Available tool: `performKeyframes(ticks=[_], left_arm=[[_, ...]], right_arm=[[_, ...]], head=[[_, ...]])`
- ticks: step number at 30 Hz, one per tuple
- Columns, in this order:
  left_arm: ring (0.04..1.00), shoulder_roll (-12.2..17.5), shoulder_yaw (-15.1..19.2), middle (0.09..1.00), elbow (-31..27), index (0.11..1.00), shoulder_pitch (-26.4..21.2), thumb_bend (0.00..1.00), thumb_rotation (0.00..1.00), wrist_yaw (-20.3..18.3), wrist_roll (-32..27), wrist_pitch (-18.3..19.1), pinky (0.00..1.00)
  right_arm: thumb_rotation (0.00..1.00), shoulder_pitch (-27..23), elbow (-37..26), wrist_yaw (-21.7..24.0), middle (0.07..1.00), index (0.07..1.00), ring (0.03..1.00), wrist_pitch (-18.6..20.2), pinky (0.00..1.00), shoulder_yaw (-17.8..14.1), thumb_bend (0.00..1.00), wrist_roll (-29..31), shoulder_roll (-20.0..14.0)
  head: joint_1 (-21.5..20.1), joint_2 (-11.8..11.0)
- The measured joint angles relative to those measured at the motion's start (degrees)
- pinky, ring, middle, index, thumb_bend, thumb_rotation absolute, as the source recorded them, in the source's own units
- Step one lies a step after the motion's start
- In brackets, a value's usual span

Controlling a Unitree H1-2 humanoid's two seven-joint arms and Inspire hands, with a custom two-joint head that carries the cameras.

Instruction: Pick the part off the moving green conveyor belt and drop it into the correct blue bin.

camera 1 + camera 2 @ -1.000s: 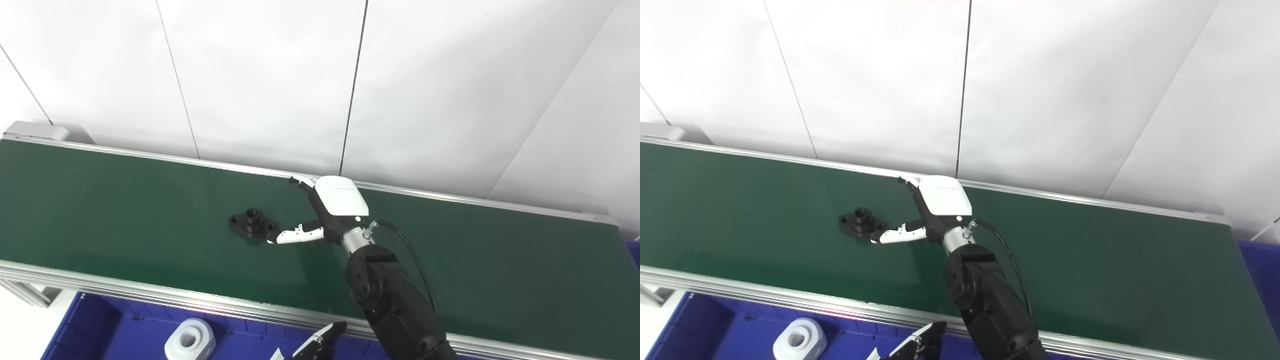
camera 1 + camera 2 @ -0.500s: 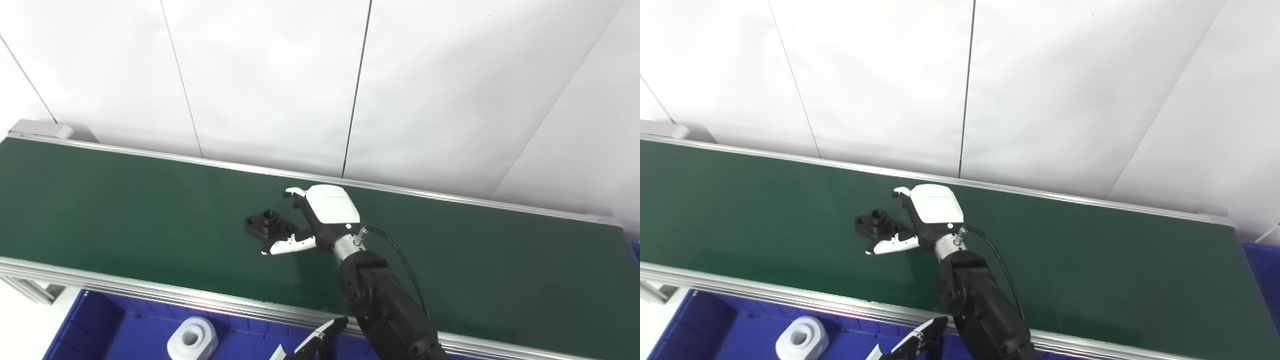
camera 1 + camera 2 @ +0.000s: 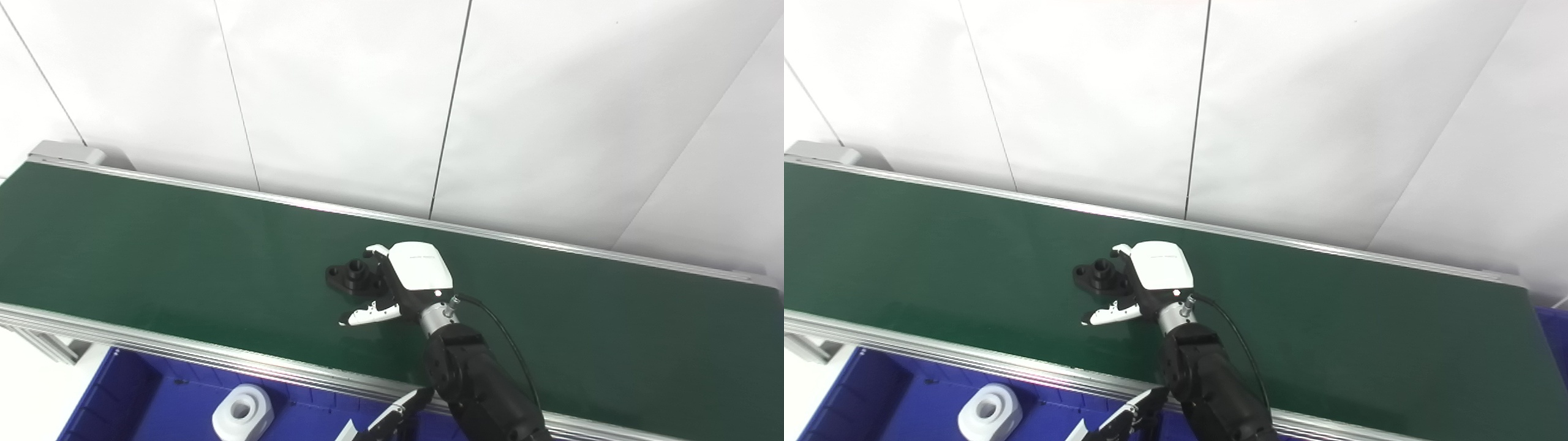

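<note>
A white ring-shaped part [image 3: 243,413] is lying in the blue bin, so I should expect another black part in the hidden bin next to it.
A black flanged part [image 3: 349,276] with a raised round collar lies on the green conveyor belt [image 3: 153,245]. My right hand [image 3: 411,280] is low over the belt just right of the part. It is open, with the fingers reaching behind the part's right end and the white thumb [image 3: 367,316] stretched out in front of it. The part sits in the gap between them, also in the right eye view [image 3: 1096,275]. Only the fingertips of my left hand [image 3: 392,419] show at the bottom edge, over the blue bin [image 3: 141,398].
A white ring-shaped part [image 3: 243,412] lies in the blue bin below the belt's aluminium front rail [image 3: 184,355]. A second blue bin corner [image 3: 1557,331] shows at the far right. White wall panels stand behind the belt.
The camera has shifted. The part has come right into the span of my right hand, which has dropped and moved around it, the thumb now in front of the part. The left hand stays low.
</note>
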Motion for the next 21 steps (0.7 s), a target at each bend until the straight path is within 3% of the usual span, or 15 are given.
performKeyframes(ticks=[4, 8, 15, 19, 21], left_arm=[[0.932, -0.08, 0.09, 0.936, -0.01, 0.913, 0.06, 0.75, 0.8, -0.02, 0.02, 0.0, 0.87], [0.943, -0.11, 0.12, 0.945, -0.05, 0.921, 0.07, 0.74, 0.79, -0.15, 0.03, 0.0, 0.88], [0.936, -0.26, 0.31, 0.938, -0.27, 0.914, 0.27, 0.73, 0.79, -0.44, 0.02, 0.0, 0.87], [0.94, -0.31, 0.4, 0.942, -0.43, 0.918, 0.41, 0.73, 0.8, -0.41, 0.14, 0.0, 0.88], [0.942, -0.3, 0.45, 0.944, -1.06, 0.92, 0.69, 0.73, 0.79, -0.43, 0.14, 0.0, 0.89]], right_arm=[[0.67, -0.49, 2.02, -2.61, 0.654, 0.749, 0.571, -1.85, 0.46, 0.24, 0.79, 0.98, -0.65], [0.7, -1.02, 3.94, -5.08, 0.641, 0.743, 0.533, -2.28, 0.43, 1.02, 0.68, 1.19, -0.82], [0.74, -2.25, 6.36, -6.91, 0.641, 0.739, 0.516, -2.24, 0.4, 2.11, 0.65, 1.04, -0.9], [0.62, -2.37, 6.87, -7.84, 0.619, 0.725, 0.497, -2.19, 0.39, 2.31, 0.62, 0.97, -0.92], [0.5, -2.52, 7.25, -8.45, 0.463, 0.674, 0.33, -2.12, 0.25, 2.41, 0.59, 0.49, -0.92]], head=[[0.26, -0.09], [0.53, -0.17], [0.79, -0.09], [1.14, 0.17], [1.14, 0.35]])
